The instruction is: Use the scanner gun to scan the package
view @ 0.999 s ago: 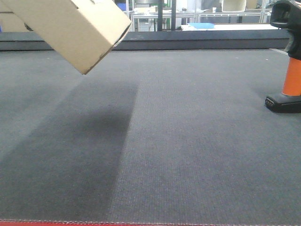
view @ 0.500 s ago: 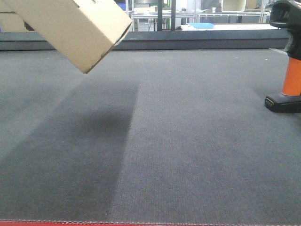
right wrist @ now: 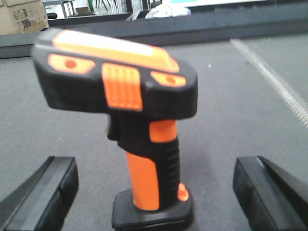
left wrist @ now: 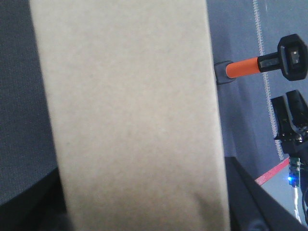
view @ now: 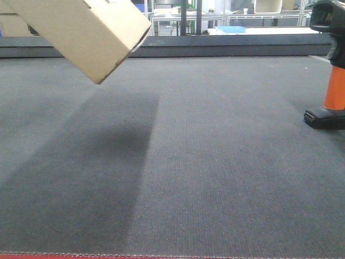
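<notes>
The scanner gun (view: 335, 81) will bring its base along when the robot lifts it, because its orange handle goes straight into the flat base (view: 326, 117).
The package (view: 81, 32), a plain tan cardboard box, hangs tilted above the grey mat at the upper left of the front view. In the left wrist view its blank face (left wrist: 130, 110) fills the middle, and my left gripper (left wrist: 139, 211) is shut on it, with dark jaws showing at both lower corners. No label shows. The scanner gun (right wrist: 144, 120), black head and orange handle, stands upright on its flat base between the wide-apart fingers (right wrist: 41, 195) of my open right gripper (right wrist: 154, 192). It also shows at the right edge (view: 334, 81), and my right gripper (left wrist: 288, 118) hangs beside it (left wrist: 260, 65).
The grey mat (view: 215, 162) spreads across the front view, with a red strip (view: 161, 257) along its near edge and a raised dark rail (view: 226, 46) at the back. A white stitched line (right wrist: 274, 77) runs right of the scanner. Printed brown cartons (right wrist: 24, 17) and metal racks stand beyond.
The package has risen by a hair in the front view. The scanner gun stands in the same place.
</notes>
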